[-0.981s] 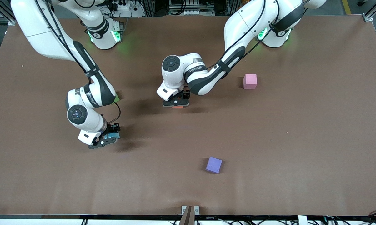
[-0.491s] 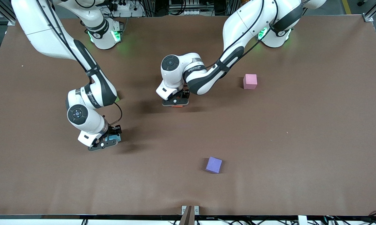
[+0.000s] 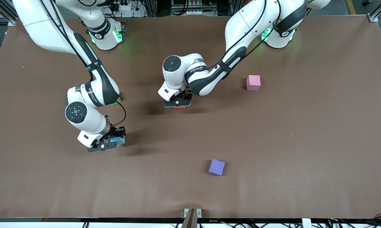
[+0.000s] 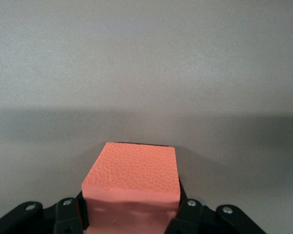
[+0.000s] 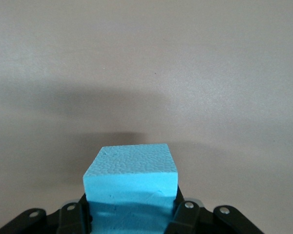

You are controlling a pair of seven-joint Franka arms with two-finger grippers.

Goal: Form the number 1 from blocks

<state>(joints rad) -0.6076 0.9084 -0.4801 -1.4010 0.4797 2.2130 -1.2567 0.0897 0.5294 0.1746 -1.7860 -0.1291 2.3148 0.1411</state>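
Observation:
The robot's left gripper is crowding the space (image 3: 177,116) beside the orange block where the light blue block has to go, so the left gripper should first open and move away.
My left gripper (image 3: 178,104) is shut on an orange block (image 3: 179,108) (image 4: 132,178) and holds it low over the middle of the table. My right gripper (image 3: 109,143) is shut on a light blue block (image 3: 117,139) (image 5: 131,173), low over the table toward the right arm's end. A pink block (image 3: 253,82) lies toward the left arm's end. A purple block (image 3: 216,167) lies nearer the front camera. A green block (image 3: 116,101) peeks out from under the right arm's wrist, mostly hidden.
The brown table (image 3: 304,142) is bare around the blocks. A small metal bracket (image 3: 192,212) sits at the table's edge nearest the front camera. Both arm bases stand along the edge farthest from that camera.
The right arm has shifted slightly with the light blue block still in its grip, uncovering a little more of the green block. The left arm has hardly moved.

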